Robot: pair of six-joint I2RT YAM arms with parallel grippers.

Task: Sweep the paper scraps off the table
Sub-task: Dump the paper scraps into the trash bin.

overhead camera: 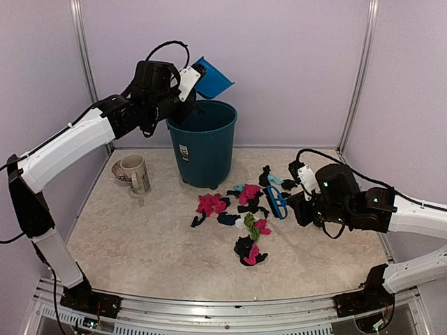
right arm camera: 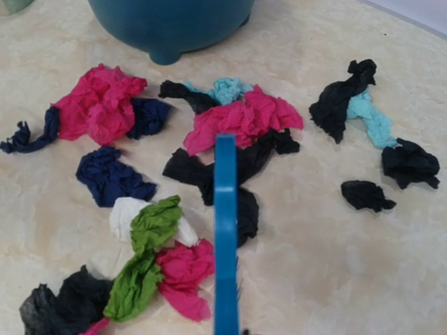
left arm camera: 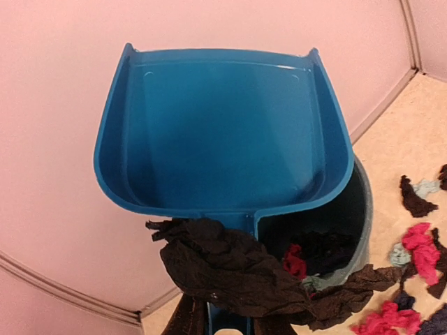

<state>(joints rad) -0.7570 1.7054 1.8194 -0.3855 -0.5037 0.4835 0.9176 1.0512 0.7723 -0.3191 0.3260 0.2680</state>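
A black scrap (left arm camera: 234, 269) lies across the dustpan's handle. My left gripper should turn the dustpan onto its side so that the scrap drops into the teal bin (overhead camera: 213, 117).
My left gripper (overhead camera: 187, 82) is shut on the handle of a blue dustpan (overhead camera: 212, 77), tipped up over the teal bin (overhead camera: 202, 143). In the left wrist view the dustpan (left arm camera: 223, 132) is bare inside, and a black crumpled scrap (left arm camera: 237, 269) clings to its handle just above my dark fingers (left arm camera: 187, 319). Red and black scraps (left arm camera: 307, 252) lie inside the bin. Paper scraps (overhead camera: 241, 213) in pink, black, dark blue, green and teal lie scattered on the table (overhead camera: 140, 244). My right gripper (overhead camera: 299, 204) is shut on a blue brush (overhead camera: 277, 202), held low beside them; its blue back (right arm camera: 225, 230) crosses the pile.
A mug (overhead camera: 135, 173) stands left of the bin by a small bowl. Lilac walls close in the back and sides. A metal rail (overhead camera: 223, 307) runs along the front edge. The bin's base (right arm camera: 171, 21) stands just beyond the scraps.
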